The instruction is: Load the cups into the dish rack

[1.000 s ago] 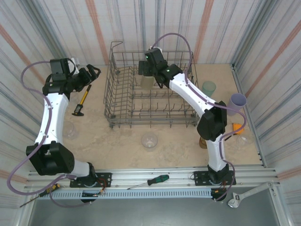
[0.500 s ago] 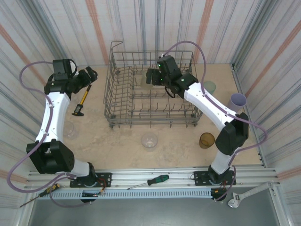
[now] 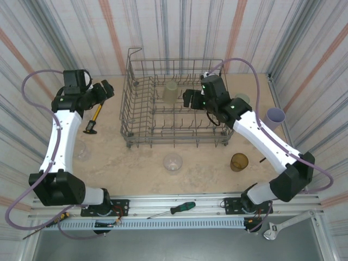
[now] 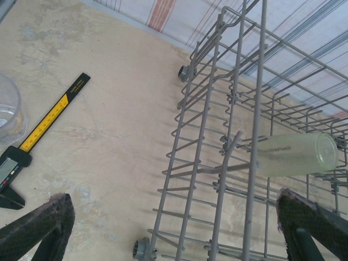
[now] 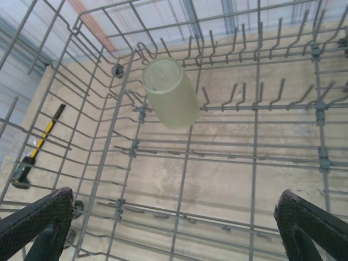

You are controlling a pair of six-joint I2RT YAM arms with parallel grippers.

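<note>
My right gripper should keep going to the amber cup's rim [image 3: 232,161] and close there, as the yellow-green cup [image 3: 171,92] is resting on the rack's wires, out of its way.
The dish rack [image 3: 174,142] stands mid-table, a grey wire basket with upright tines. A pale yellow-green cup [image 3: 171,91] rests on tines at its back, seen in the left wrist view [image 4: 296,155] and the right wrist view [image 5: 171,93]. My right gripper [image 3: 188,99] hovers open over the rack's right half [image 5: 319,116], apart from that cup; nothing sits between its fingers [image 5: 174,228]. My left gripper [image 3: 107,87] is open outside the rack's left wall [image 4: 258,81], holding nothing [image 4: 174,234]. On the table stand a clear cup [image 3: 173,162], an amber cup [image 3: 238,161], a lavender cup [image 3: 274,117], a teal cup [image 3: 242,99] and another clear cup [image 3: 80,150].
A yellow and black caliper [image 3: 94,118] lies left of the rack, also in the left wrist view [image 4: 38,130]. A green-handled screwdriver [image 3: 181,207] and a wrench [image 3: 280,228] lie on the near rail. Striped walls close the table on three sides.
My right gripper drew back to the right, away from the yellow-green cup, which stays in the rack. Its elbow swung aside, uncovering the amber cup. The left arm barely moved.
</note>
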